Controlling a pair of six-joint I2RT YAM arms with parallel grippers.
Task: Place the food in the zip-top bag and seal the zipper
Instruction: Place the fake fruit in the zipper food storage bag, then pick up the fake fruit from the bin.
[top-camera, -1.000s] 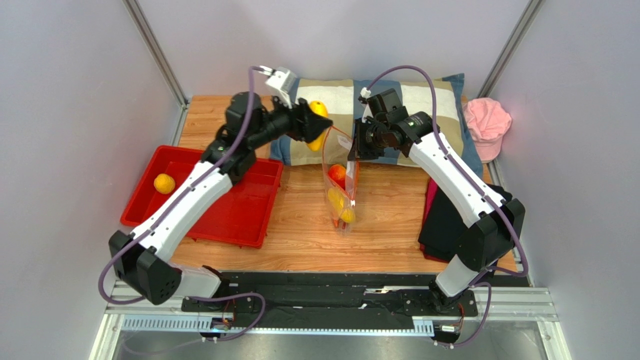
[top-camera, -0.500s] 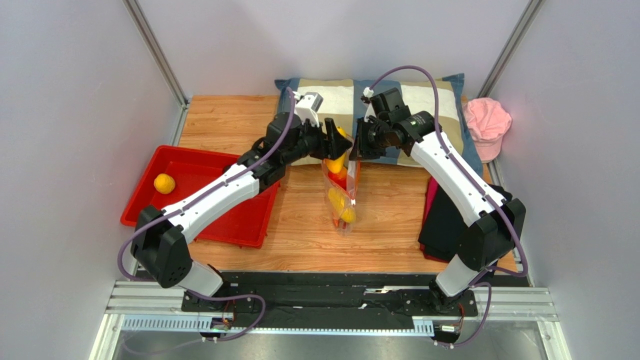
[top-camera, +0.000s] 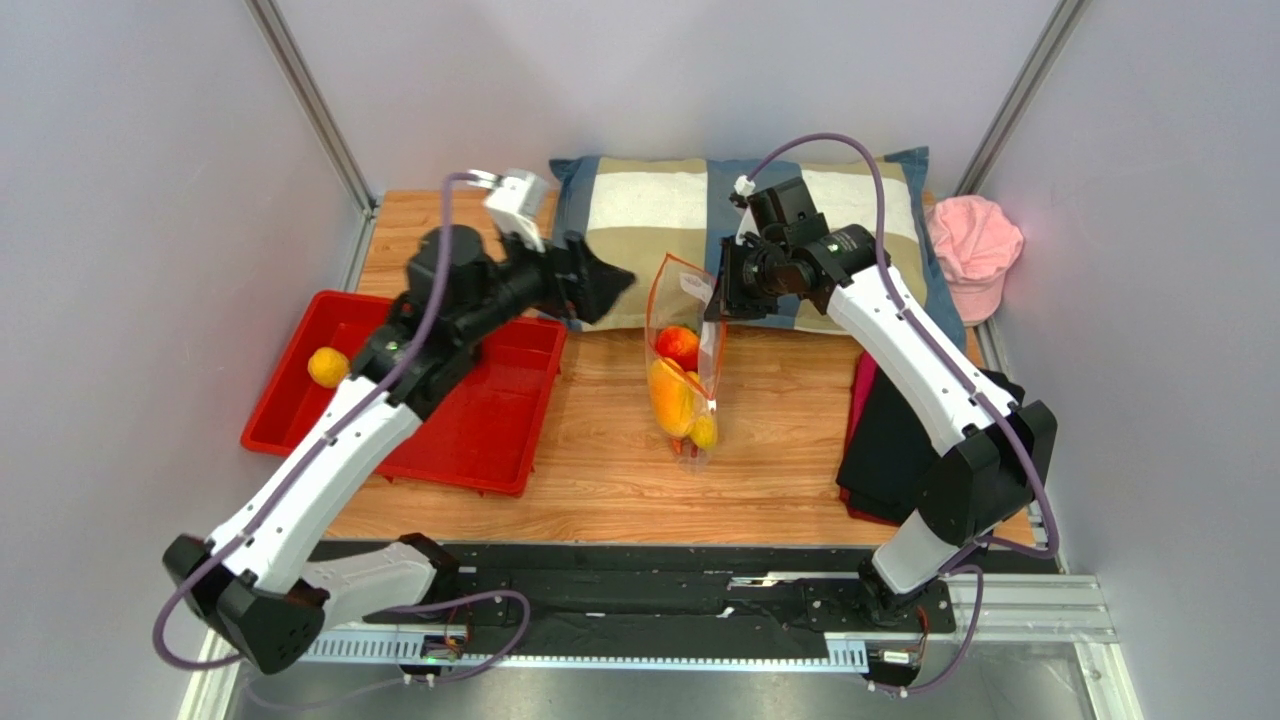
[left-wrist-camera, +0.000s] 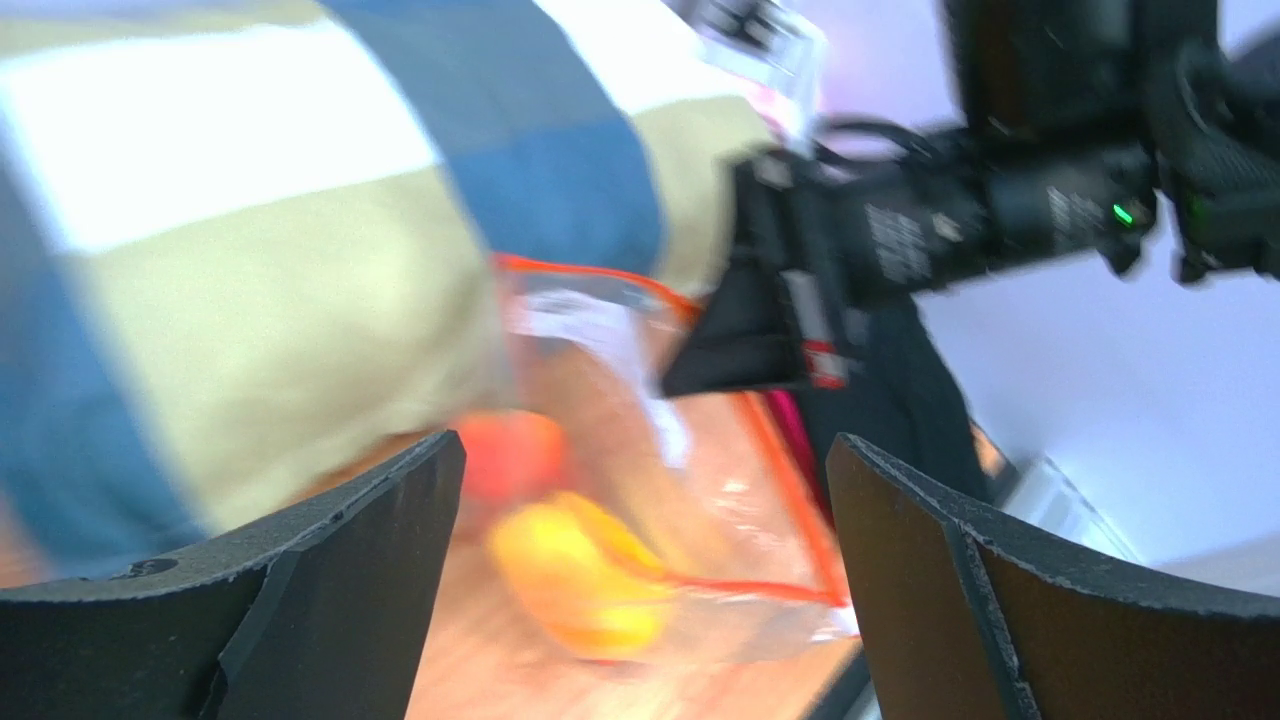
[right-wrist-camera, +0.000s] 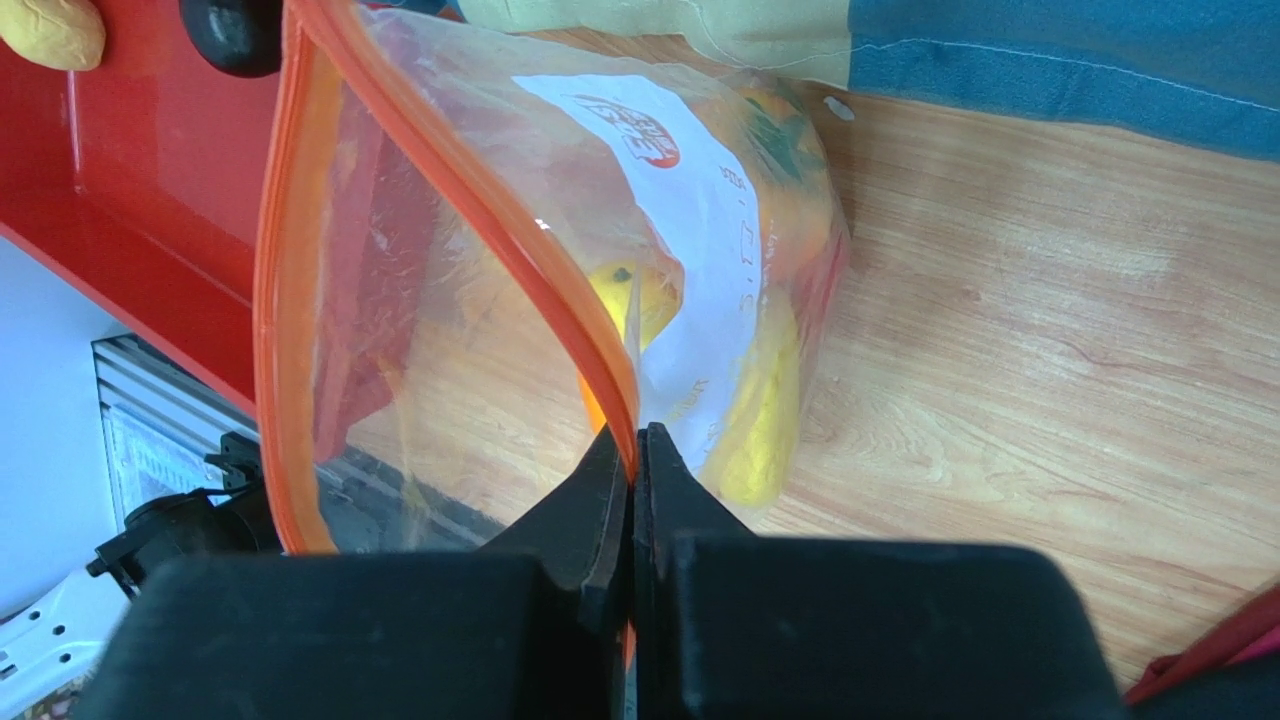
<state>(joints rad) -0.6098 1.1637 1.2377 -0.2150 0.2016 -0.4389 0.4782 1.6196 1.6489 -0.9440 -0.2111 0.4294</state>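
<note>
The dark round fruit (right-wrist-camera: 238, 30) lies clear of the yellow fruit in the red tray, so my left gripper should keep going toward the dark one and close around its sides.
The zip-top bag (top-camera: 684, 368) stands on the table with its mouth open. My right gripper (top-camera: 720, 296) is shut on its orange-red zipper edge (right-wrist-camera: 451, 165), the jaws pinched on the strip (right-wrist-camera: 634, 443). Inside the bag lie a red piece (top-camera: 676, 345), an orange-yellow fruit (top-camera: 670, 396) and a yellow one (top-camera: 702, 434). My left gripper (top-camera: 613, 282) is open and empty, left of the bag's mouth. The left wrist view is blurred and shows the bag (left-wrist-camera: 661, 495) between its open fingers (left-wrist-camera: 338, 600). A yellow fruit (top-camera: 328, 366) lies in the red tray (top-camera: 451, 428). A dark round fruit (right-wrist-camera: 230, 30) shows there too.
A checked pillow (top-camera: 661, 195) lies behind the bag. A pink cap (top-camera: 974, 240) sits at the back right. A dark cloth (top-camera: 902, 435) lies under my right arm. The red tray takes up the left side.
My left gripper carried a yellow-orange fruit over the bag's mouth, let it go into the bag, then drew back to the left, open and empty. The right gripper kept its hold.
</note>
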